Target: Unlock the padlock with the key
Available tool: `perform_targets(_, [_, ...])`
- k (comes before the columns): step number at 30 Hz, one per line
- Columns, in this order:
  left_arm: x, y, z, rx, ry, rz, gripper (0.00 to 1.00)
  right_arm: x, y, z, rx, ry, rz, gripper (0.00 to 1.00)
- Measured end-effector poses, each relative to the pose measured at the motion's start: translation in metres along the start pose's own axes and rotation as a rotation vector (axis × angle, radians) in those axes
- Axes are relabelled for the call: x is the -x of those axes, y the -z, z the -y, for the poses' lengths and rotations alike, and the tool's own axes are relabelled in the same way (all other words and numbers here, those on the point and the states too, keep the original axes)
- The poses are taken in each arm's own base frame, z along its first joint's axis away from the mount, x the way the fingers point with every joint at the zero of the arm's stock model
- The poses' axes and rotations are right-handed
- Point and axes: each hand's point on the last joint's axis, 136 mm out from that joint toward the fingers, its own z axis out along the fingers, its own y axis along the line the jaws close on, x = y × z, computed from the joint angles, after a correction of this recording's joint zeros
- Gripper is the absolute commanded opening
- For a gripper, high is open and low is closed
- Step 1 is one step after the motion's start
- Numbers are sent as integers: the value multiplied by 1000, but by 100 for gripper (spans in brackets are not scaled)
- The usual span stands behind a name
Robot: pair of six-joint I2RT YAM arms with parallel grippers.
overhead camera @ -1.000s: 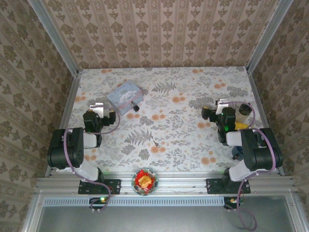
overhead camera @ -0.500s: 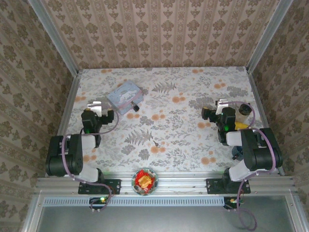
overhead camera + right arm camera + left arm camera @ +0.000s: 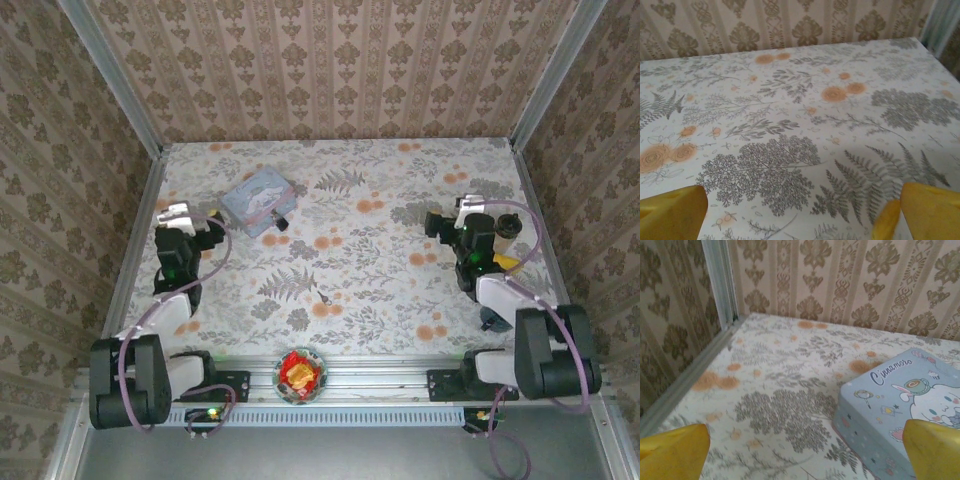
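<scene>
My open right gripper should keep heading toward the key's ring end [image 3: 326, 300] and close there, since the key is lying clear [image 3: 322, 296] of the padlock and the tin.
The padlock [image 3: 281, 222] is a tiny dark body lying on the table at the near right corner of the pale blue cartoon tin [image 3: 258, 198]. The key [image 3: 322, 297] is a thin dark sliver on the floral cloth, nearer the front and middle. My left gripper [image 3: 178, 212] stands open, left of the tin and raised over the table. In the left wrist view its yellow fingertips [image 3: 671, 452] are spread wide, with the tin [image 3: 900, 400] just ahead on the right. My right gripper [image 3: 478, 206] is open over the right side, its yellow fingertips [image 3: 932, 210] wide apart over bare cloth.
Patterned walls with aluminium posts [image 3: 110, 75] close in three sides of the table. A small red and yellow object [image 3: 300, 373] sits on the front rail between the arm bases. A yellow item [image 3: 506, 262] lies beside the right arm.
The left gripper has shifted left and slightly back, away from the tin. The right gripper has moved a little right and back. Both stay open, and the padlock and key have not moved.
</scene>
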Motion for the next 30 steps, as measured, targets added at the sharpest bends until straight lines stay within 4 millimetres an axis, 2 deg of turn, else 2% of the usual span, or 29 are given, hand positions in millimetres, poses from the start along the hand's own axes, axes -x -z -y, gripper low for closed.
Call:
perform_targets(4, [2, 2, 4, 0, 99, -56, 100, 20, 13, 4, -37, -62, -25, 100])
perform_targets(6, [-4, 8, 16, -26, 128, -92, 100, 25, 19, 0, -35, -82, -38, 100])
perform_targets(8, [-13, 17, 34, -65, 136, -140, 100, 22, 26, -13, -17, -87, -68, 100])
perform_targets(10, [-23, 30, 55, -113, 138, -178, 100, 13, 35, -36, 17, -69, -120, 100])
perform_targets(13, [-40, 53, 73, -163, 155, -219, 100, -5, 53, -80, 84, -9, -207, 97])
perform_targets(19, [-72, 78, 57, -109, 233, -275, 100, -34, 96, -155, 210, 67, -354, 83])
perform_targets(24, [-69, 84, 51, -86, 260, -246, 100, -71, 118, -208, 292, 110, -506, 71])
perform_targets(27, [-70, 84, 50, -83, 264, -246, 100, -98, 124, -238, 339, 114, -620, 57])
perform_targets(30, [-77, 82, 49, -75, 260, -265, 100, -124, 129, -265, 376, 113, -733, 49])
